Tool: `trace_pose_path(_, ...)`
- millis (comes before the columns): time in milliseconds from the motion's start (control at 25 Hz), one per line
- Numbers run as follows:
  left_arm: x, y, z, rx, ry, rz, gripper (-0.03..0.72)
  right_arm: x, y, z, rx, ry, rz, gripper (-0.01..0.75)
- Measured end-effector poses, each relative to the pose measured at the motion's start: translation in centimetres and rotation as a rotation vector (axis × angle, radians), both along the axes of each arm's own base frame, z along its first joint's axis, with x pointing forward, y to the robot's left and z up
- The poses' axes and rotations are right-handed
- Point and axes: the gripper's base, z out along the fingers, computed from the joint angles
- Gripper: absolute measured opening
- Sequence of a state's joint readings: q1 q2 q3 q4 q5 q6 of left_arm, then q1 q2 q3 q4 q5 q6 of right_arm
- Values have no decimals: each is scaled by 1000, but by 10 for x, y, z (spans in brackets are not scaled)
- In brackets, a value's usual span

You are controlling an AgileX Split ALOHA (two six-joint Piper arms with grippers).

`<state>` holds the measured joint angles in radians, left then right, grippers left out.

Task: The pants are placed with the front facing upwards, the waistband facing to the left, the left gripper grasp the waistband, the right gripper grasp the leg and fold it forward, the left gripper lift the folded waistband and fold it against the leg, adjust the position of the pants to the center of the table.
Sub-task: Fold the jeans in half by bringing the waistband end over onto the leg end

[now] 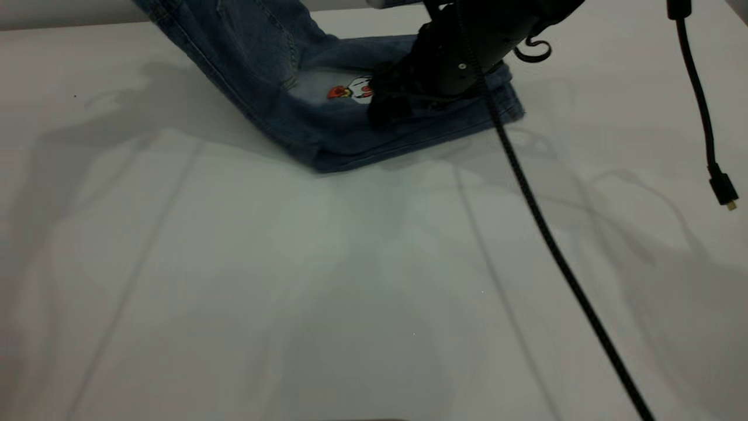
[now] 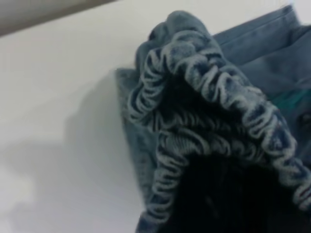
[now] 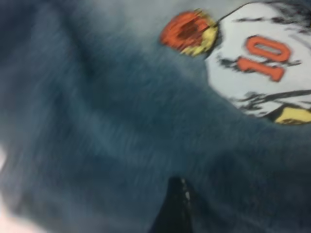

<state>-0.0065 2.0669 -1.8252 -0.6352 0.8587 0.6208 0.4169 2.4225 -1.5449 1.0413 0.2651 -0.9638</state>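
The leg slants away (image 1: 421, 135) toward its hem, so my right gripper needs to pull the hem (image 1: 513, 105) closer and make the leg straight before my left gripper folds the waistband.
The blue denim pants (image 1: 327, 126) lie at the far side of the table (image 1: 292, 280). Their left part rises steeply up and out of the exterior view's top edge. In the left wrist view the ruched waistband (image 2: 209, 87) bunches around my left gripper (image 2: 233, 194), which is shut on it and held above the table. My right gripper (image 1: 385, 102) presses down on the flat leg beside a white patch with an orange "10" (image 3: 257, 63). The right wrist view is filled with denim (image 3: 121, 136) seen from very close.
A black braided cable (image 1: 543, 222) runs from the right arm across the table toward the near right corner. A second cable with a plug (image 1: 723, 193) dangles at the far right. Bare tabletop spreads in front of the pants.
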Motion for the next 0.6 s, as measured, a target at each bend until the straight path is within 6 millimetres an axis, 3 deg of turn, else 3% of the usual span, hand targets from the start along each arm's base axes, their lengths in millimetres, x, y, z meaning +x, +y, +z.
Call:
trace_pose_path(200,-1,-31,12,0,-42,-64,49,-21,33,1,29,51,116,580)
trace_pose_path(360,-2,-39,12,9,-44,-84,49,-34,48,9,49,80,191,580)
trace_pose_path(440,-2,-39,12,16,-45,-85,49,-35,49,24,55,67,226,580)
trace_pose_path(600,-2,-40,12,20,-45,-88,49,-30,42,82,63,-55,259,580)
